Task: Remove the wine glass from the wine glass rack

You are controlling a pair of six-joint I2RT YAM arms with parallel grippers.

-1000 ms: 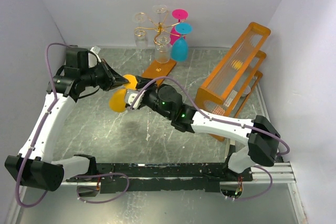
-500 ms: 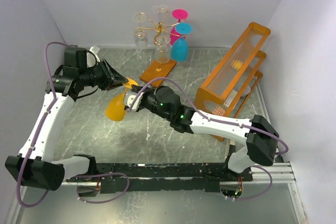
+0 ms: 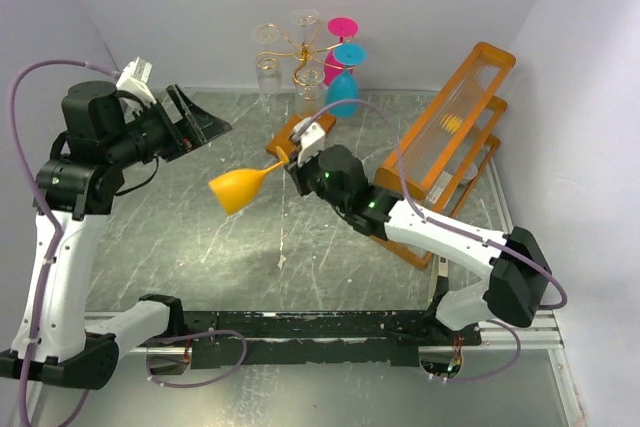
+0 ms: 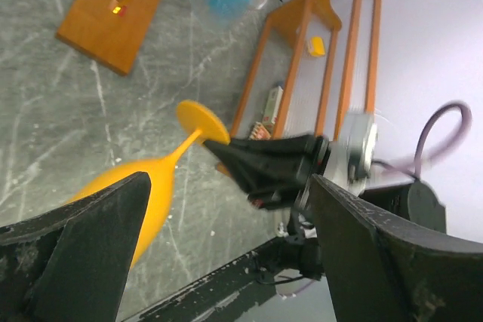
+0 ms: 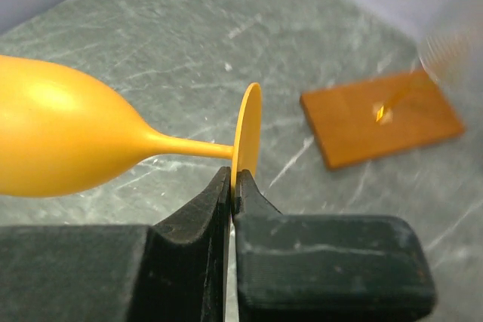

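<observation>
The robot's right gripper is pinching the orange wine glass's foot (image 4: 201, 119), the part the wine glass must stand on, so next the left gripper takes hold of the wine glass's rim (image 3: 219, 198) before setting it down.
An orange wine glass (image 3: 238, 190) hangs on its side in the air, bowl to the left, off the rack. My right gripper (image 3: 289, 159) is shut on the rim of its round foot (image 5: 247, 130), pinching it between both pads. My left gripper (image 3: 196, 120) stands wide open, up and to the left, apart from the glass; in its wrist view the glass (image 4: 130, 186) lies below its spread fingers (image 4: 83, 250). The gold wire wine glass rack (image 3: 298, 47) stands at the back on its orange base (image 5: 381, 115), with a blue glass (image 3: 343, 94) and a pink glass (image 3: 341, 29) hanging on it.
Clear glasses (image 3: 267, 75) also hang on the rack. A big orange frame with clear panels (image 3: 448, 127) lies along the right side of the table. Grey walls close in the left, back and right. A black rail (image 3: 300, 332) runs along the near edge.
My left gripper has opened, let go of the orange glass and drawn back up to the left. The right gripper has shut on the foot and carried the glass slightly right.
</observation>
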